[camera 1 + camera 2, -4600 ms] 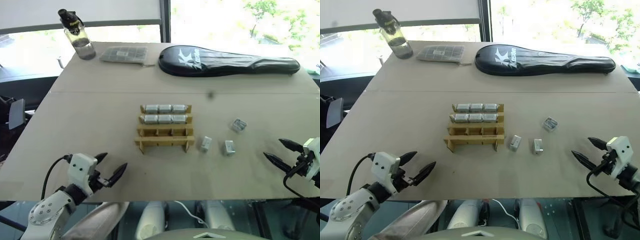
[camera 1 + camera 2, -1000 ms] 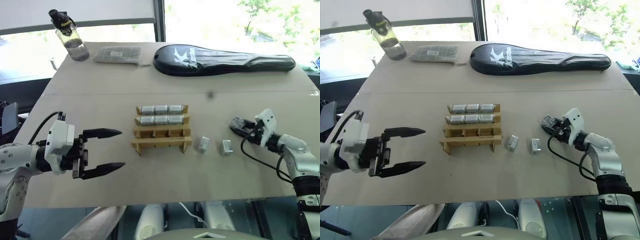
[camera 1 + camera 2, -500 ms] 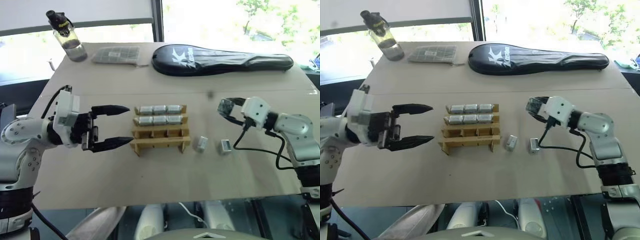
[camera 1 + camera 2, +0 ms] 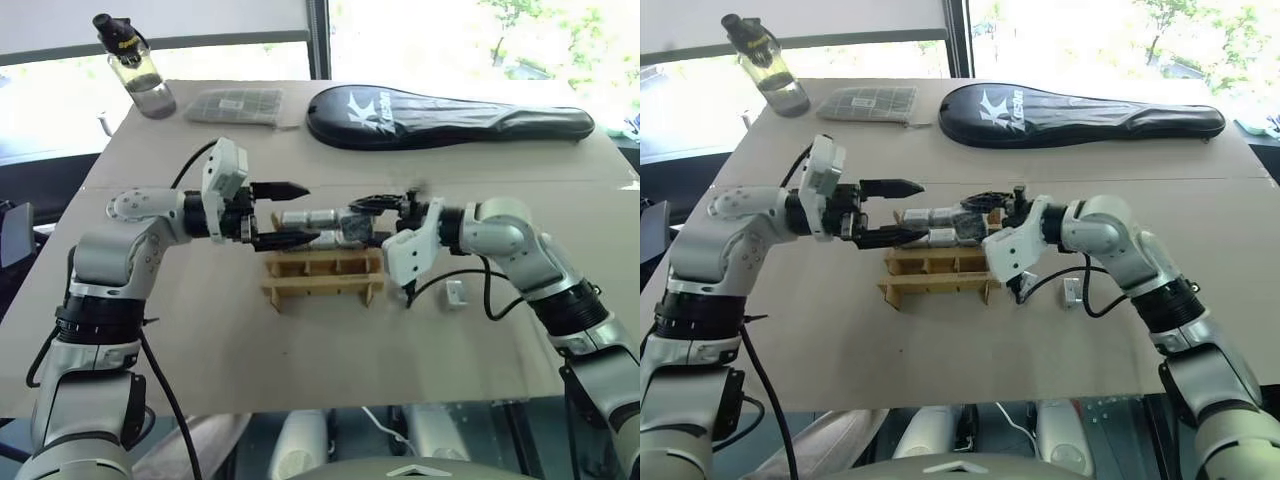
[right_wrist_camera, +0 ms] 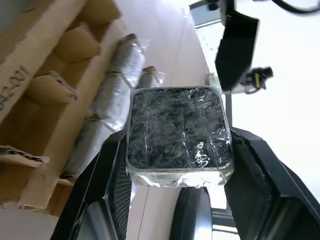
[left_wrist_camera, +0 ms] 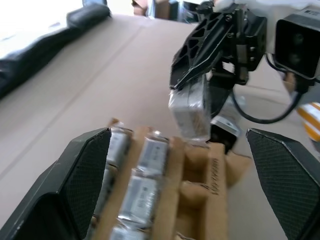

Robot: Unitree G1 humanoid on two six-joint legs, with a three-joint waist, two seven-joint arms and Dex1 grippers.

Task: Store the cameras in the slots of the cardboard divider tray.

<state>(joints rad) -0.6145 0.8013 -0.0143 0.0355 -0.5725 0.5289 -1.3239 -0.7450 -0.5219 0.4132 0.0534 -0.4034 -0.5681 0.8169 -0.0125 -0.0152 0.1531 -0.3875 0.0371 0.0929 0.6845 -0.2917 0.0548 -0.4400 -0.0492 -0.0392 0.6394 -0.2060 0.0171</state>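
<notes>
The empty end slot [image 4: 290, 267] is closer to my left gripper, but the camera is in my right gripper, so next my left gripper grabs the camera's loose end [image 4: 354, 229] first.
The cardboard divider tray [image 4: 322, 283] sits mid-table; its two back rows hold several small wrapped blocks [image 4: 318, 217], and its front slots show bare cardboard. My right gripper [image 5: 177, 150] is shut on a plastic-wrapped block [image 6: 189, 110] and holds it just above the tray's right side. From the left, my left gripper [image 4: 296, 213] reaches in level over the tray's back rows, open and holding nothing, its fingers [image 6: 82, 175] above the tray's left end. Another block [image 4: 455, 293] lies loose on the table to the tray's right.
A long black racket cover [image 4: 450, 115] lies along the far edge. A flat grey packet [image 4: 235, 105] and a water bottle [image 4: 135, 65] stand at the far left. A cable hangs under my right wrist near the loose block.
My right gripper has carried its block left and upward to the tray, rolling as it went. My left gripper, still open, has moved right and forward up to the tray.
</notes>
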